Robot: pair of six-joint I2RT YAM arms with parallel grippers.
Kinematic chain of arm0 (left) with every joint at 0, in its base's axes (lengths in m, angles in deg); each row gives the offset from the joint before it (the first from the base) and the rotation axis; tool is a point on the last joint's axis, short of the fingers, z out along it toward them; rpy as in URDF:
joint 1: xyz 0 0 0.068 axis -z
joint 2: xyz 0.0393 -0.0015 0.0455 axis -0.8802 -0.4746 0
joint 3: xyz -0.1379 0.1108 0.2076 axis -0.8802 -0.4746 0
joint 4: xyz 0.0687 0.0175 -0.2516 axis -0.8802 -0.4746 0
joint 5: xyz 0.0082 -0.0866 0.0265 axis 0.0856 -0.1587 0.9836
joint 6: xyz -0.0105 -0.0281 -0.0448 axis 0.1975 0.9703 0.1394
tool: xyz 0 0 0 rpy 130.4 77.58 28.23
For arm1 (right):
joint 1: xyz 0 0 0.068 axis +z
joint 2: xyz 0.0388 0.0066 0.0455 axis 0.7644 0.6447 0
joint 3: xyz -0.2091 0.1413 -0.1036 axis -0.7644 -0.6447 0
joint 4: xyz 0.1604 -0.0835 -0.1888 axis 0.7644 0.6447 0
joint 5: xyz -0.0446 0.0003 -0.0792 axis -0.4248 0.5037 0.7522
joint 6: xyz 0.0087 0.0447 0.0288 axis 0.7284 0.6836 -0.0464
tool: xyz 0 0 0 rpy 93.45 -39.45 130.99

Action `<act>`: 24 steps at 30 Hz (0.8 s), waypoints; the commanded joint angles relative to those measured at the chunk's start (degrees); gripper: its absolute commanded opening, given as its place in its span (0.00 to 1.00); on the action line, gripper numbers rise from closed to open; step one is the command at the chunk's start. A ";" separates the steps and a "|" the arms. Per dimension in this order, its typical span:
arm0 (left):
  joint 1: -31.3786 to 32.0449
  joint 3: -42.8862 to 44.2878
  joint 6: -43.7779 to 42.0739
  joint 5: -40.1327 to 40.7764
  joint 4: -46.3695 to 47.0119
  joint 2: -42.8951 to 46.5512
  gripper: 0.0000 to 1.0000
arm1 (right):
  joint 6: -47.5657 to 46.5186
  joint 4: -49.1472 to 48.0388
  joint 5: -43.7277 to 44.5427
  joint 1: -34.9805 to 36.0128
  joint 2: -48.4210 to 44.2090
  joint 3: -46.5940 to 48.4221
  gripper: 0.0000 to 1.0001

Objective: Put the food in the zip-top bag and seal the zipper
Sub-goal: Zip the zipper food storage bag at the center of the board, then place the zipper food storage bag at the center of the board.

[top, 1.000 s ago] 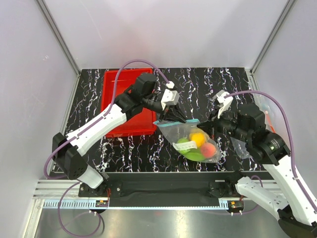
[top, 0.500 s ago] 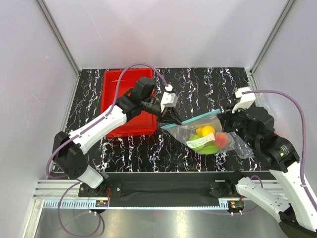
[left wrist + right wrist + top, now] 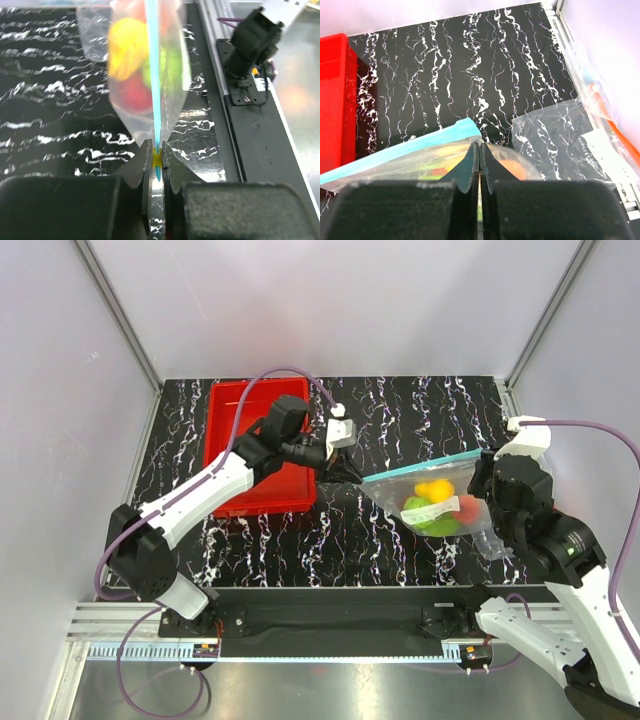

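The yellow slider (image 3: 157,159) is at the end of the light-blue zipper, so my left gripper should keep pulling toward the red bin (image 3: 290,485) until the bag lies flat, and then let go.
The clear zip-top bag (image 3: 432,502) hangs in the air between my two grippers, with its light-blue zipper (image 3: 420,466) stretched taut along the top. Inside it I see the yellow pear (image 3: 433,489), a red piece (image 3: 466,508) and green pieces (image 3: 432,522). My left gripper (image 3: 352,476) is shut on the zipper's left end; its wrist view shows the strip (image 3: 154,80) pinched edge-on between the jaws (image 3: 157,159). My right gripper (image 3: 483,462) is shut on the bag's right corner, just below the zipper's end (image 3: 420,142) in its wrist view (image 3: 479,146).
A red bin (image 3: 245,445) stands at the back left, behind the left arm. Another clear plastic piece with an orange-red strip (image 3: 600,107) and a loose clear bag (image 3: 560,140) lie by the right wall. The table's front edge runs along a black rail (image 3: 330,605).
The right gripper has drawn the bag to the right and pulled it out. The zipper strip has gone from slack to taut, and it has slid through the left gripper up to the bag's left end.
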 commanded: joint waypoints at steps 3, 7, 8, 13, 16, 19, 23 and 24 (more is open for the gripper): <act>-4.64 -0.31 7.91 9.35 -2.87 0.18 0.00 | 1.62 -3.75 13.38 -0.74 -0.27 -1.16 0.00; -4.64 -2.59 15.64 15.59 3.09 0.01 0.00 | 3.38 -8.48 9.97 -0.65 0.35 -6.70 0.00; -4.64 -3.20 17.14 17.87 5.28 -0.08 0.00 | 3.91 -9.80 8.99 -0.74 0.61 -8.10 0.00; -4.99 -4.44 22.60 29.38 4.95 0.62 0.00 | 6.46 -16.22 4.15 -0.74 4.65 -12.51 0.00; -5.52 -5.84 22.60 35.46 4.95 3.34 0.00 | 6.46 -17.89 3.18 -0.83 6.94 -12.34 0.00; -5.52 -7.60 21.11 36.96 6.61 6.59 0.05 | 5.41 -19.12 0.04 -0.74 7.91 -11.98 0.13; -5.43 -8.75 20.76 39.24 8.72 9.58 0.23 | 2.34 -22.29 -8.06 -0.74 6.42 -13.12 0.44; -5.52 -9.18 20.76 39.33 9.08 9.93 0.29 | 2.25 -22.99 -9.55 -0.74 5.37 -13.30 0.54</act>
